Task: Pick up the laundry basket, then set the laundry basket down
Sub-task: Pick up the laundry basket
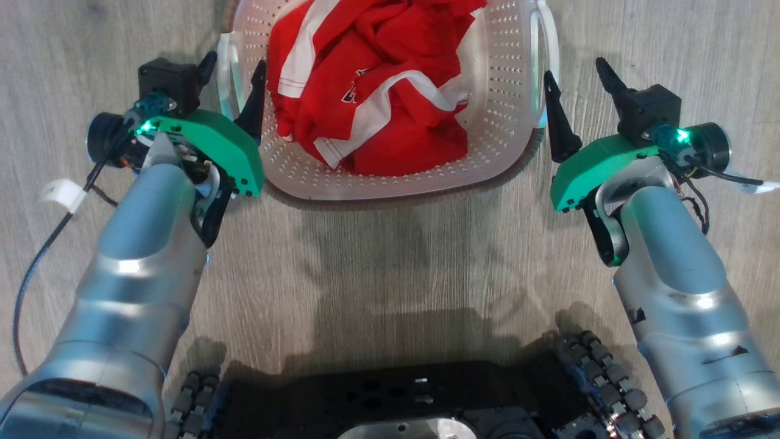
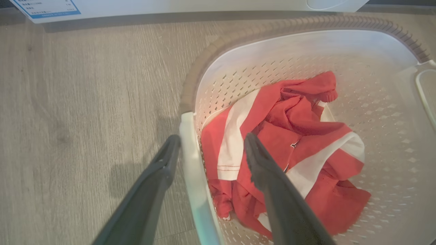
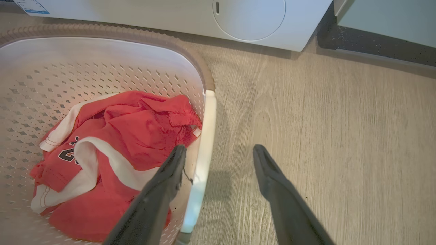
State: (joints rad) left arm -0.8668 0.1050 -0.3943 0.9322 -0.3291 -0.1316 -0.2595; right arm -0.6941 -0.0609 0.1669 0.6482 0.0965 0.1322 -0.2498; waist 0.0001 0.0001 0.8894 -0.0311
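Note:
The white handle (image 3: 205, 151) continues from the laundry basket's brown rim (image 1: 395, 189), so the laundry basket will come up level and the handle will stay in line when the robot lifts.
The laundry basket (image 1: 499, 122) (image 2: 374, 85) (image 3: 51, 75) is white and perforated with a brown rim band, and it stands on the wooden floor ahead of me. A crumpled red and white garment (image 1: 378, 79) (image 2: 289, 136) (image 3: 129, 136) lies inside it. My left gripper (image 1: 234, 79) (image 2: 212, 137) is open, its two fingers straddling the basket's left handle (image 2: 189, 153), one outside and one over the inside. My right gripper (image 1: 576, 76) (image 3: 218, 148) is open too, at the right handle (image 3: 206, 136), which sits between its fingers close to the inner one.
A white washing machine front (image 3: 252, 17) (image 2: 170, 6) stands just beyond the basket. A dark plinth under a pale cabinet (image 3: 374, 47) is to its right. My black wheeled base (image 1: 396, 396) is near the bottom of the head view.

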